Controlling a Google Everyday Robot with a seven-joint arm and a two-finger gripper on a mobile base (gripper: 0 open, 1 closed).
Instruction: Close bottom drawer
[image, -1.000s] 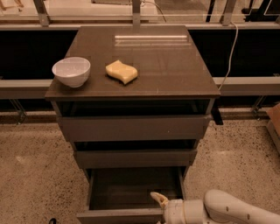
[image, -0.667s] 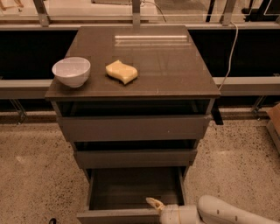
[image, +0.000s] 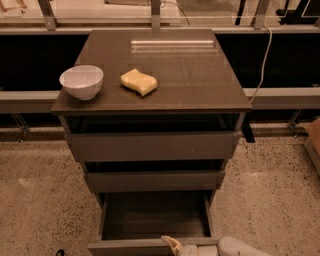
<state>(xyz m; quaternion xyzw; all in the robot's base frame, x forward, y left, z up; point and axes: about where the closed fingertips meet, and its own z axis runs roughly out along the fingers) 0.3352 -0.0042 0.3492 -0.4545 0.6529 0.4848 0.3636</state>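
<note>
The straight sides go back under the middle drawer. The bottom drawer will slide in evenly below the middle drawer when I push.
The bottom drawer is pulled out toward me; its shallow dark box looks empty and its front panel lies along the lower edge of the view. My gripper sits at that front panel, a little right of its middle, with a pale fingertip showing over the panel's top edge. The white arm enters from the bottom right. The middle drawer and top drawer above are closed.
On the cabinet top stand a white bowl at the left and a yellow sponge next to it. A cable hangs at the right. A speckled floor surrounds the cabinet; a rail runs behind.
My gripper and arm have slid left and lower along the bottom drawer's front edge. The drawer itself looks as far open as before.
</note>
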